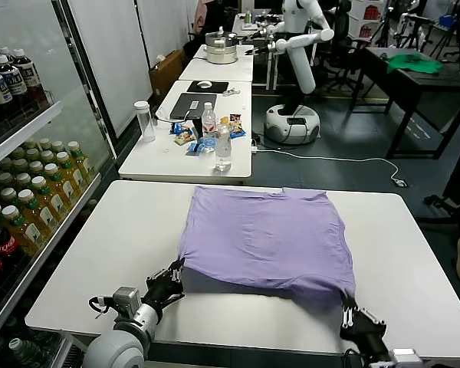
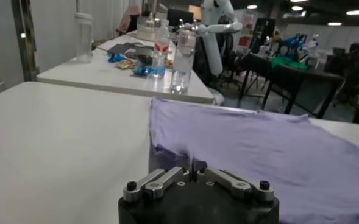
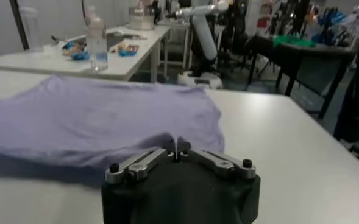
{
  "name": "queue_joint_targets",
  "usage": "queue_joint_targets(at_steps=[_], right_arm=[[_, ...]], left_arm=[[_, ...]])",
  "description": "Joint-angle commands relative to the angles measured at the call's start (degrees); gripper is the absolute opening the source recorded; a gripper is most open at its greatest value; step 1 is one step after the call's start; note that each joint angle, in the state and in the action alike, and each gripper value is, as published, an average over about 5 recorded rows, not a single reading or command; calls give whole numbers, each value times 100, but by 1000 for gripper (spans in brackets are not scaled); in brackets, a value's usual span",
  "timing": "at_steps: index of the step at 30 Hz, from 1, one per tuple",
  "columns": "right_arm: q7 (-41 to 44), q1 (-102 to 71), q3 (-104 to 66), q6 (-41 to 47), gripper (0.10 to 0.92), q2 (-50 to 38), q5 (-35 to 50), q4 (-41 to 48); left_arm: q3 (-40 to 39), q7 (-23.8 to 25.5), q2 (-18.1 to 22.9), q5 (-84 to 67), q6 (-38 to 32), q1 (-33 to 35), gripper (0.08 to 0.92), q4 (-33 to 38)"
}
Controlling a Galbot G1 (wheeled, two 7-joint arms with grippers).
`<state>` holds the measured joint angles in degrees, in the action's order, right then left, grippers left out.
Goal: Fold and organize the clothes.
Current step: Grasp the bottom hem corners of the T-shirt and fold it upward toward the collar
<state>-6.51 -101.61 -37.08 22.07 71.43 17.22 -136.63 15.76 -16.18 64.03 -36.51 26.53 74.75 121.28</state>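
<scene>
The near hem (image 1: pixel 262 287) stretches across both grippers and the far half lies flat, so my right gripper should keep moving the hem forward and let go over the T-shirt's middle (image 1: pixel 273 236).
The clothes are one lavender T-shirt (image 1: pixel 264 238) lying spread on the white table (image 1: pixel 115 253), with its near hem towards me. My left gripper (image 1: pixel 176 273) is at the shirt's near left corner, its jaws shut on the fabric edge (image 2: pixel 173 159). At the near right corner, my right gripper (image 1: pixel 347 307) is likewise shut on the hem. In the left wrist view the left gripper (image 2: pixel 191 164) pinches purple cloth. In the right wrist view the right gripper (image 3: pixel 178 146) bites into the rumpled T-shirt (image 3: pixel 94 119).
A second white table (image 1: pixel 149 157) stands beyond, carrying water bottles (image 1: pixel 223 149), a laptop (image 1: pixel 192 105) and snacks. A drinks shelf (image 1: pixel 23 192) runs along the left. Farther back stand another white robot (image 1: pixel 295 69) and a dark table with a green cloth (image 1: pixel 414 63).
</scene>
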Motion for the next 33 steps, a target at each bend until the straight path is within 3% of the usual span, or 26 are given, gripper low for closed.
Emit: queue_joint_targets(at_steps=[1,10,24,30,33], right_arm=[[-99,1882,-206,121,117,-926,783,1022],[-48,2793,-47,231,117,-1425,978,1888],[103,3328,358,195,117,-1461,578,2603],[263,3462,615,168,123,-1369,124,2817],[332,3468,732,158,174,-1305,-99,2847]], left_arm=[[-164,44,-71,-478,-147,-1015,104,-659],[-318,41,9,-645,-164,-1728,104,-1332],[-674,65,242,-230,-140,-2082,108,-1827],[-743,85,304,-116,-123,-2160,185,-1992],[-746,82,352,-85,-129,-2166,266,-2020]])
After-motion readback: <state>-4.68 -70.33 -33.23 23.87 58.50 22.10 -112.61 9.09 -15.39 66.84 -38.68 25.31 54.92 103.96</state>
